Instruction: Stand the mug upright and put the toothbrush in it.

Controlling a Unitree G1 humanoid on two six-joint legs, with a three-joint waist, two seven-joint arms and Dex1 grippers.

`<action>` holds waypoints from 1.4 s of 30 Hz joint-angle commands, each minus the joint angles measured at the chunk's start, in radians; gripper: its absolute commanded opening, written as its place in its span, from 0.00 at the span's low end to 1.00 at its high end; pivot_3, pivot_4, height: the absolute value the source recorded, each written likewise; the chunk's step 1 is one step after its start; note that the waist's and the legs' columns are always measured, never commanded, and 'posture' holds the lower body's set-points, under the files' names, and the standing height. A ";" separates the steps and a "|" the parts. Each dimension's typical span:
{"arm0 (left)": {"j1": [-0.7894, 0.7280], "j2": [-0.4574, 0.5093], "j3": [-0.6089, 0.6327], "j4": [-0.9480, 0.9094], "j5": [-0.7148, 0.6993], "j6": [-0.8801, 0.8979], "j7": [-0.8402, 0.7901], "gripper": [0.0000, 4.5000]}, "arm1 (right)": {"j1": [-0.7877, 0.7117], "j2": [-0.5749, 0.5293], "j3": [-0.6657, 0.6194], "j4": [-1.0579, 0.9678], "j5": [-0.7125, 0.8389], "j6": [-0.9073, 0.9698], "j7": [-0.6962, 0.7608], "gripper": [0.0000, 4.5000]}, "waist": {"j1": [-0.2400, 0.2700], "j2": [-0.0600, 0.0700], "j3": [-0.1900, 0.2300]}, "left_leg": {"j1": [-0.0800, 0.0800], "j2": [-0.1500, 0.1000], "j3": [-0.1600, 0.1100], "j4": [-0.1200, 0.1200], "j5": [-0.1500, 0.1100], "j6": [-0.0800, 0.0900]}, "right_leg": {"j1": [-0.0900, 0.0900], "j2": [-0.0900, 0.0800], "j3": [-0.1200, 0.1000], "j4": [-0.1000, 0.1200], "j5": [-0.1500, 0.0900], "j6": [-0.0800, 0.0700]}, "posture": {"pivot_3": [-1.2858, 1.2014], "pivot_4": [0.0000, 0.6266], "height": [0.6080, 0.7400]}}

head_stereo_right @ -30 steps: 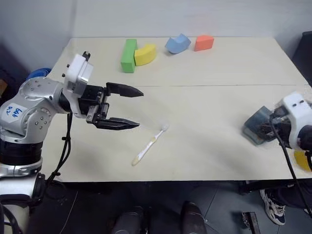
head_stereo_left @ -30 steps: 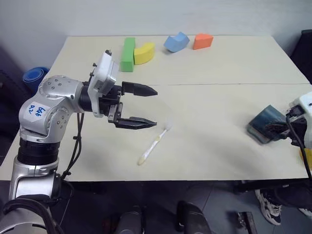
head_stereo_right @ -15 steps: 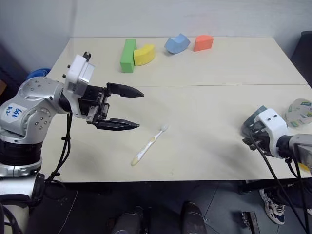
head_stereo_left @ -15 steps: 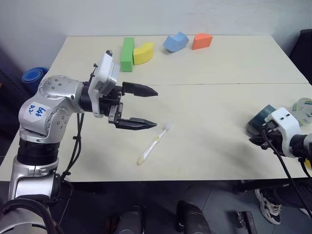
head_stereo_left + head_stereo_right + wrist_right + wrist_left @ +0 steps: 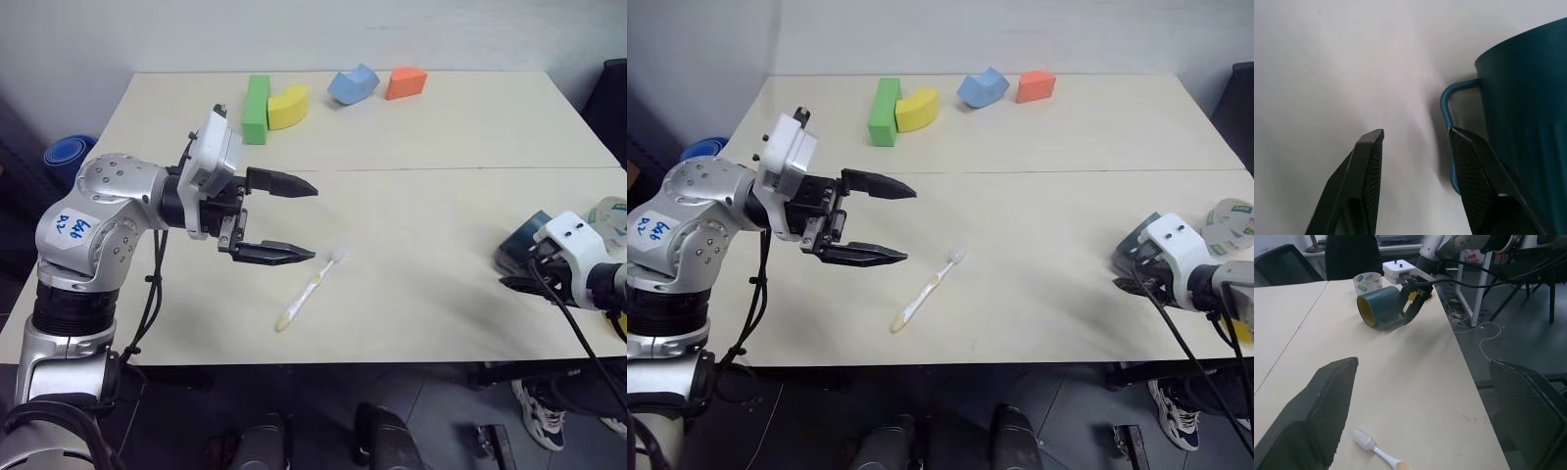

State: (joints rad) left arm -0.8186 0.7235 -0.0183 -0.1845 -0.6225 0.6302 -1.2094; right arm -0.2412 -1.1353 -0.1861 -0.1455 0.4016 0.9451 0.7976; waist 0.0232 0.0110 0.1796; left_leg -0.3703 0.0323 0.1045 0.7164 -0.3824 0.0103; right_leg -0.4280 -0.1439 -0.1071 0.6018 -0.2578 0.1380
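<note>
The mug's handle (image 5: 1445, 104) is at a gripper finger's edge (image 5: 1448, 122), outside my right gripper's grasp. I should open, grip that handle between the fingers and stand the mug upright.
The dark teal mug (image 5: 1380, 306) lies on its side near the table's right edge, its yellow inside facing the table's middle. My right gripper (image 5: 1418, 147) is open right beside it. One finger (image 5: 1474, 166) stands next to the mug's handle (image 5: 1448, 110), and only bare table lies between the fingers. The cream toothbrush (image 5: 309, 291) lies flat near the table's front middle. My left gripper (image 5: 299, 217) hovers open just left of its bristled head, holding nothing.
Green (image 5: 257, 108), yellow (image 5: 289, 106), blue (image 5: 354, 84) and orange (image 5: 407, 82) foam blocks sit along the far edge. A clear white tape roll (image 5: 609, 217) stands behind the mug by the right edge. Chairs (image 5: 1528, 396) stand past that edge.
My right hand has sunk and rolled over the mug, and its fingers have come apart off the mug. The left arm and the toothbrush have not moved.
</note>
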 commanded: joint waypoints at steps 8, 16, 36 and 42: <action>-0.040 0.004 0.006 0.007 0.012 -0.028 -0.009 1.00 | -0.118 0.074 0.119 0.251 -0.146 -0.161 -0.030 0.49 | -0.004 0.000 0.000 | 0.000 0.000 0.001 0.000 0.000 0.000 | 0.000 0.000 0.000 0.000 0.000 0.000 | 0.52 0.24 1.00; -0.047 0.008 0.006 0.011 0.015 -0.028 -0.013 1.00 | -0.179 0.123 0.178 0.368 -0.206 -0.242 0.012 0.19 | -0.008 -0.004 -0.002 | 0.001 0.000 0.000 0.000 0.000 0.000 | 0.000 0.000 0.000 0.000 0.000 0.000 | 0.52 0.24 1.00; 0.084 0.120 0.156 -0.056 -0.056 0.114 0.101 1.00 | -0.025 0.876 -0.024 -0.315 0.305 -0.261 -0.226 0.00 | -0.011 -0.006 -0.003 | 0.000 0.001 -0.009 0.000 -0.001 -0.003 | 0.000 0.001 -0.005 0.006 0.000 0.000 | 0.52 0.24 1.00; 0.051 0.164 0.137 -0.072 -0.066 0.156 0.088 1.00 | 0.019 1.008 0.124 -0.175 0.130 -0.533 -0.203 0.00 | -0.020 -0.006 -0.003 | 0.001 0.000 -0.008 0.000 -0.001 -0.003 | 0.001 0.001 -0.004 0.006 0.000 0.000 | 0.52 0.24 1.00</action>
State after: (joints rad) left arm -0.7391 0.8673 0.1098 -0.2289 -0.6705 0.7786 -1.1158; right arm -0.2380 -0.1303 -0.0726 -0.3378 0.5669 0.4989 0.5765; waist 0.0032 0.0049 0.1771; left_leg -0.3694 0.0325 0.0961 0.7163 -0.3833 0.0076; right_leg -0.4271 -0.1432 -0.1109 0.6083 -0.2578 0.1379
